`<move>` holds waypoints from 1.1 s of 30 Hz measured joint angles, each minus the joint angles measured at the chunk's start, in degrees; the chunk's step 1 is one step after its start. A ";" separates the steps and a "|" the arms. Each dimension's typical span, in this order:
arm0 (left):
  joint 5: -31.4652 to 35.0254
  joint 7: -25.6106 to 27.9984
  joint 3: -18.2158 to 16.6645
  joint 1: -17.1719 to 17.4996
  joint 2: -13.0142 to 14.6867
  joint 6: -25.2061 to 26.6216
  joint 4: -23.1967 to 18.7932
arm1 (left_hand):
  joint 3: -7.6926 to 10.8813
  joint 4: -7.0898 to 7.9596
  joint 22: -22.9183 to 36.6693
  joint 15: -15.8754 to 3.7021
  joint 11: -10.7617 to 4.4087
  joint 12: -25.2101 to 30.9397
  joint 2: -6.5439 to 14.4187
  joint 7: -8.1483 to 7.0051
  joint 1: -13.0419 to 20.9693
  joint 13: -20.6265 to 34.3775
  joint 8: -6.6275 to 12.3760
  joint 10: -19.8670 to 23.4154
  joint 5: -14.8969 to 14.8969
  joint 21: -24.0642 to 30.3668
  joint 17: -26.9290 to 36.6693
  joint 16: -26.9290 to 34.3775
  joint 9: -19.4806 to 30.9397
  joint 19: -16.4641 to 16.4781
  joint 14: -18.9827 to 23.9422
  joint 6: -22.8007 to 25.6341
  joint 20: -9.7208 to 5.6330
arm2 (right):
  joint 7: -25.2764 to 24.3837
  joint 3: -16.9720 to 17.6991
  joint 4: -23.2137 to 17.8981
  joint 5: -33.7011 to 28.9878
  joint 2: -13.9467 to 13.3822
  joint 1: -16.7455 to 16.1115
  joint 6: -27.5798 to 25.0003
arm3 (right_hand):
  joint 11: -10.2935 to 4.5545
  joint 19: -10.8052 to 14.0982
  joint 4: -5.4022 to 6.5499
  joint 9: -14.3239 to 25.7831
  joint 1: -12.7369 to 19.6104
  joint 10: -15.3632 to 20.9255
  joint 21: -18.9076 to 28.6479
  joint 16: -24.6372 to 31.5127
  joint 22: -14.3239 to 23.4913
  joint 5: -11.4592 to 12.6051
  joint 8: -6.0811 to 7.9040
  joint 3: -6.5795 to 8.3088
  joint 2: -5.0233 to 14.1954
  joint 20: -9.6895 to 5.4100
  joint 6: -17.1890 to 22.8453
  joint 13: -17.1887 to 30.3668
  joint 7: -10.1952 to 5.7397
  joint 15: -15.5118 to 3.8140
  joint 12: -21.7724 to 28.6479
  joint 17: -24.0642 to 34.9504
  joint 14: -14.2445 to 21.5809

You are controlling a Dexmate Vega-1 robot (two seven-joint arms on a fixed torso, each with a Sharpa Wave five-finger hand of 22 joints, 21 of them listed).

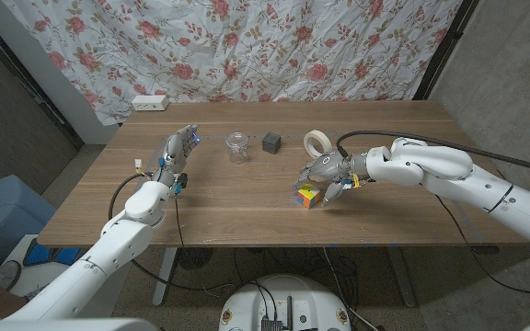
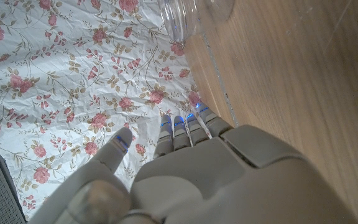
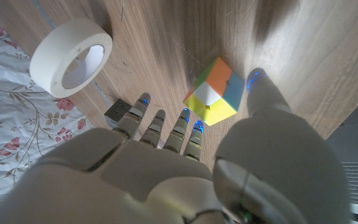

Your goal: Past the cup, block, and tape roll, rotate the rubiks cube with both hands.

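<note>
My eyes are on white and orange patches point(image 3: 212, 88) side by side on the rubiks cube point(image 1: 307, 196), so I expect that one layer will twist against the other when I turn it.
The rubiks cube point(image 1: 307, 196) point(image 3: 215, 90) sits on the wooden table near the front middle, turned corner-on. My right hand point(image 1: 326, 173) point(image 3: 166, 174) hovers just over and behind it, fingers spread, with the thumb on one side of the cube and the fingers point(image 3: 187, 124) on the other; no firm grip shows. My left hand point(image 1: 177, 153) point(image 2: 222, 180) stands at the table's left, fingers straight and apart, holding nothing, well away from the cube. Behind the cube stand a clear cup point(image 1: 237, 147) point(image 2: 188, 15), a dark grey block point(image 1: 271, 142) point(image 3: 117, 113) and a white tape roll point(image 1: 317, 141) point(image 3: 70, 56).
A white power strip point(image 1: 150, 103) lies at the table's far left corner. A floral curtain point(image 1: 274, 46) hangs behind the table. A blue bin point(image 1: 3, 216) stands on the floor to the left. Cables trail from both arms.
</note>
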 measured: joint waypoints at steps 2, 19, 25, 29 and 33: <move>-0.03 0.02 -0.06 0.12 0.01 -0.07 -0.07 | 0.09 0.09 0.00 0.00 0.00 0.00 0.00 0.00 0.00 0.00 0.00 0.00 0.00 0.00 0.00 0.00 0.00 0.00 0.00 0.00 0.00 | -0.48 -0.07 0.14 -0.47 0.06 0.01 0.20 | -0.32 0.00 0.11 0.00 0.00 0.77 0.00 0.23 0.00 0.00 0.02 0.12 0.00 0.00 0.57 0.00 -0.08 0.01 0.16 0.00 0.43; -0.36 -0.61 -0.18 0.28 -0.06 -0.56 0.37 | 0.24 0.24 0.00 -0.22 0.10 0.00 0.00 -0.20 0.00 0.00 0.00 0.52 0.00 0.00 0.00 0.00 0.00 0.31 0.41 0.20 0.31 | -3.47 -0.18 0.70 -2.74 0.30 -0.10 1.07 | -1.21 2.60 0.59 0.28 0.00 7.81 0.00 1.50 0.01 0.83 2.13 0.11 0.00 -1.75 6.82 -0.01 -0.48 -0.50 1.03 0.15 5.41; -0.55 -0.92 -0.17 0.16 -0.06 -0.60 0.65 | 0.24 0.24 0.00 -0.01 0.10 0.00 0.00 -0.20 0.00 0.00 0.00 0.52 0.00 0.00 0.00 0.00 0.00 0.53 0.63 0.20 0.08 | -3.69 -0.28 1.08 -2.80 0.46 0.10 1.43 | -1.33 2.68 0.59 0.54 0.00 9.73 0.00 1.95 0.01 0.83 2.92 0.11 0.00 -1.84 8.83 -0.01 -0.37 -0.73 1.05 0.41 6.26; -0.70 -1.05 -0.14 0.06 -0.06 -0.60 0.81 | 0.23 0.24 0.00 -0.01 0.10 0.00 0.00 -0.20 0.00 0.00 0.00 0.51 0.00 0.00 0.00 0.00 0.00 0.53 0.63 0.20 0.08 | -3.70 -0.43 1.49 -2.78 0.64 0.51 1.75 | -1.53 2.76 0.75 0.54 0.00 10.33 0.00 1.95 0.01 1.23 3.36 0.27 0.00 -1.92 9.80 -0.01 -0.35 -0.50 1.05 0.41 6.65; -0.82 -1.31 -0.07 -0.01 -0.06 -0.60 1.01 | 0.23 0.23 0.00 -0.01 0.10 0.00 0.00 0.12 0.00 0.00 0.00 0.51 0.00 0.00 0.00 0.00 0.00 0.52 0.62 0.52 0.08 | -3.70 -0.54 1.79 -2.63 0.77 0.81 1.98 | -1.34 2.99 0.74 0.81 0.00 11.36 0.00 1.95 0.01 1.24 4.01 0.27 0.01 -2.15 11.37 0.27 -0.30 -0.82 1.26 0.41 7.15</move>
